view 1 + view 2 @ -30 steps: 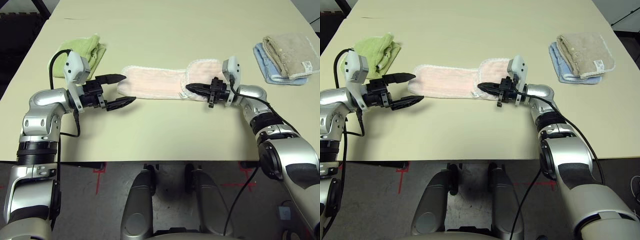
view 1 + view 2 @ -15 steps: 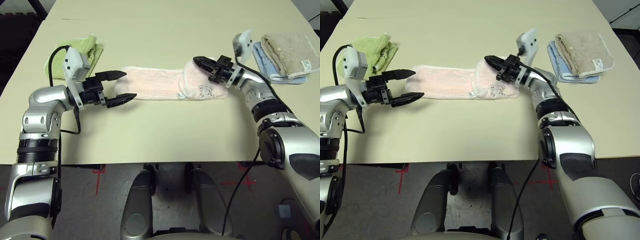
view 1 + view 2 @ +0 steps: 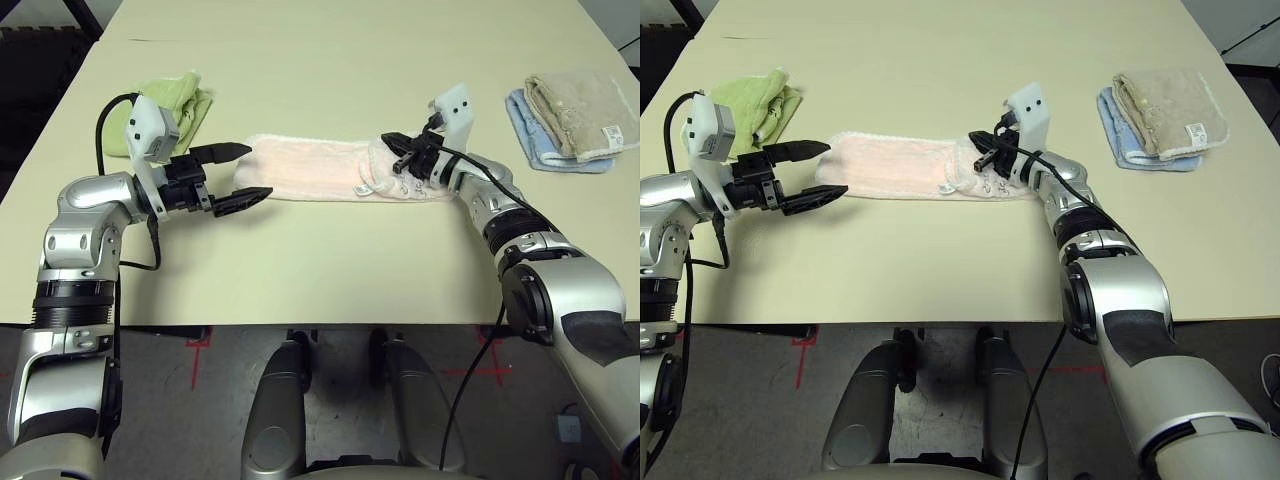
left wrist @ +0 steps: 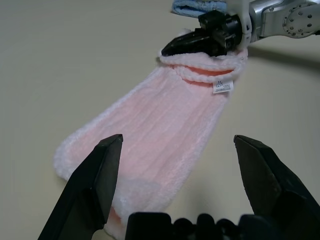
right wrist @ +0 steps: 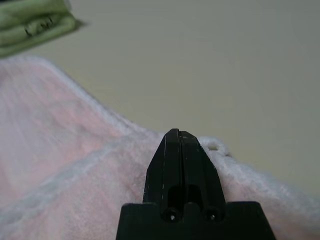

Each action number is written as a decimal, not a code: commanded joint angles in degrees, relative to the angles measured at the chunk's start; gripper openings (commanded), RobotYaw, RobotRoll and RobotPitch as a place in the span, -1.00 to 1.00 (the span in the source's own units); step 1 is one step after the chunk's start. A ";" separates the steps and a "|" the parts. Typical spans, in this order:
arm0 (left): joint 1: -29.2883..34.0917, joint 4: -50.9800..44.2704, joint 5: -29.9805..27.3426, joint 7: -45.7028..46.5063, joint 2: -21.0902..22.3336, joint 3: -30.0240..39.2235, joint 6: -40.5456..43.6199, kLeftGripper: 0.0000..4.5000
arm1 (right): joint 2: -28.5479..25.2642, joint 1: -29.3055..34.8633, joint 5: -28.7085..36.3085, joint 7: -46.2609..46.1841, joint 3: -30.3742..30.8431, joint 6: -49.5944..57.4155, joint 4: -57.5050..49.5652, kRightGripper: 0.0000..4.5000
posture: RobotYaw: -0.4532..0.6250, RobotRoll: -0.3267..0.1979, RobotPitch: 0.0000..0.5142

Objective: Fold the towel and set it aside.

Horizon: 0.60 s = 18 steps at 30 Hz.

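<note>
My gripper will fold both layers of the towel's loose end (image 4: pixel 132 195) over together when I carry it across, because a darker pink gap (image 4: pixel 114 223) shows between fluffy edges.
The pale pink towel (image 3: pixel 300 168) lies in a long strip across the middle of the table (image 3: pixel 330 260), its right end doubled over with a white tag (image 4: pixel 222 86) showing. My left gripper (image 3: pixel 255 172) is open at the strip's left end, one finger over that end and the other over bare table, held well above the table. My right gripper (image 3: pixel 390 140) is shut and rests its tips on the doubled right end near the far edge. In the right wrist view the shut fingers (image 5: pixel 173 150) lie on the pink cloth with nothing between them.
A crumpled light green towel (image 3: pixel 165 105) sits at the back left, close behind my left wrist. A beige towel (image 3: pixel 580 110) lies on a blue towel (image 3: pixel 528 135) at the back right. Bare tabletop runs along the near edge.
My right gripper, shut throughout, swung from the near side of the towel's right end up to its far side and came down on the fold. The doubled end stayed folded over. The left arm barely moved.
</note>
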 commanded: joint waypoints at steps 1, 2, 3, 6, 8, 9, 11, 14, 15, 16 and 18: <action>0.09 -0.40 -0.12 -0.20 0.90 0.07 0.10 1.00 | -3.35 -0.43 4.95 11.01 -3.43 -0.37 -2.87 -0.98 | -0.16 0.25 0.08; 0.00 -0.22 -0.09 -0.27 0.92 0.07 -0.02 1.00 | -4.80 -0.32 5.99 15.03 -3.76 -0.69 -4.22 -0.98 | -0.17 0.25 0.07; -0.02 -0.05 -0.04 -0.38 0.94 0.06 -0.20 1.00 | -6.12 0.10 6.54 18.75 -3.63 -0.97 -5.43 -0.98 | -0.18 0.25 0.07; -0.22 1.00 0.20 -0.65 0.82 -0.06 -0.95 1.00 | -9.73 1.60 8.07 27.72 -3.23 0.45 -8.84 -0.98 | -0.22 0.25 0.08; -0.36 1.53 0.25 -0.74 0.72 -0.16 -1.25 1.00 | -11.79 2.24 8.40 32.12 -2.37 1.96 -10.44 -0.98 | -0.24 0.25 0.08; -0.45 1.80 0.26 -0.79 0.71 -0.18 -1.37 1.00 | -12.93 2.42 8.45 34.24 -1.96 2.80 -11.05 -0.98 | -0.24 0.25 0.08; -0.64 2.52 0.37 -0.95 0.76 -0.21 -1.75 1.00 | -15.46 3.18 8.06 38.51 -0.91 3.86 -12.04 -0.98 | -0.25 0.25 0.08; -0.80 3.47 0.54 -1.32 0.97 -0.23 -2.36 1.00 | -19.47 5.85 6.53 42.95 2.70 1.92 -12.80 -0.98 | -0.26 0.25 0.08; -0.86 3.77 0.59 -1.40 1.01 -0.24 -2.56 1.00 | -20.27 6.69 6.49 43.31 3.77 1.05 -12.88 -0.98 | -0.26 0.25 0.08; -0.88 4.06 0.64 -1.49 1.05 -0.23 -2.79 1.00 | -20.82 7.59 6.75 43.33 4.63 0.18 -13.05 -0.98 | -0.26 0.25 0.07; -0.84 4.39 0.68 -1.59 1.15 -0.18 -3.04 1.00 | -21.32 8.64 7.70 43.33 5.36 -0.55 -13.37 -0.98 | -0.25 0.25 0.07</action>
